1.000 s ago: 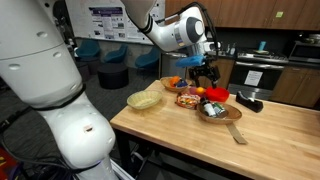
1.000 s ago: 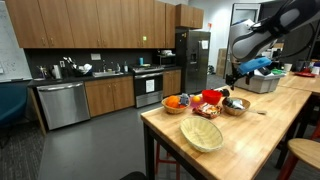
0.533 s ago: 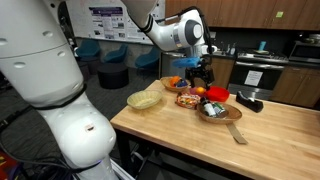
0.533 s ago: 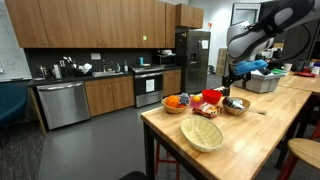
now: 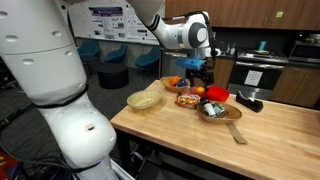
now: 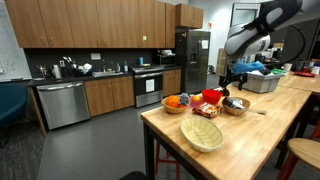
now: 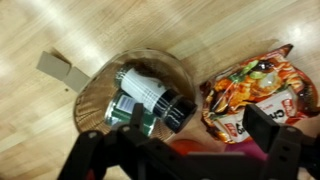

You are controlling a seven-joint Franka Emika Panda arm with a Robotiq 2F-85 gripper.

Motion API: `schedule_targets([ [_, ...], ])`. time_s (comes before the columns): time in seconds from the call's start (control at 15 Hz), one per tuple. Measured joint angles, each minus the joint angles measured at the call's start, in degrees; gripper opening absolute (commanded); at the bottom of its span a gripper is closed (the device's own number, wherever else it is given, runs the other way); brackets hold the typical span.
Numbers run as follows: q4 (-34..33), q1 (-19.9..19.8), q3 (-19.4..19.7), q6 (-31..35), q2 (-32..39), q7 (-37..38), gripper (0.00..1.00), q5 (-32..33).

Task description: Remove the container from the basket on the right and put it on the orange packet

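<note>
The container (image 7: 160,96) is at a slant to my gripper's open fingers, so I should go above the basket and turn my gripper until its fingers straddle the white body (image 7: 146,86).
In the wrist view the dark woven basket (image 7: 95,105) lies at the left. Inside it the container (image 7: 147,90), a whitish cylinder with a black cap, lies on its side on something green. The orange packet (image 7: 255,88) lies flat to the right of the basket. My gripper (image 7: 200,124) is open, above both, with nothing between its fingers (image 7: 265,125). In both exterior views the gripper (image 5: 200,72) (image 6: 232,78) hangs above the basket (image 5: 212,111) (image 6: 237,105) and the packet (image 5: 187,99) (image 6: 206,111).
On the wooden table (image 5: 270,135) stand a red bowl (image 5: 217,95), a second basket holding orange fruit (image 5: 174,83) and a pale yellow bowl (image 5: 145,99). A black object (image 5: 249,102) lies beside the basket. Small cardboard pieces (image 7: 62,70) lie nearby.
The arm has shifted slightly sideways above the baskets. The gripper has stayed open and nothing on the table has moved.
</note>
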State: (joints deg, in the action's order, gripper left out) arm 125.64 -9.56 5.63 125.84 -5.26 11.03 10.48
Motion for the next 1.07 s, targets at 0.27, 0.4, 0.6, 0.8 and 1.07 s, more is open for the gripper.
schedule_targets([
  [0.27,-1.64,1.36,0.08,0.29,2.4,-10.18,1.0,-13.76],
  [0.4,-2.78,1.5,0.1,0.31,3.66,-12.77,1.0,-16.91],
  [0.6,-3.81,1.16,1.03,2.26,4.45,-12.44,1.0,-15.46],
  [0.8,-3.81,-0.13,2.88,6.61,4.45,-9.84,1.0,-9.15],
  [1.07,-3.81,-1.89,5.07,8.9,5.69,-7.14,1.0,-3.37],
])
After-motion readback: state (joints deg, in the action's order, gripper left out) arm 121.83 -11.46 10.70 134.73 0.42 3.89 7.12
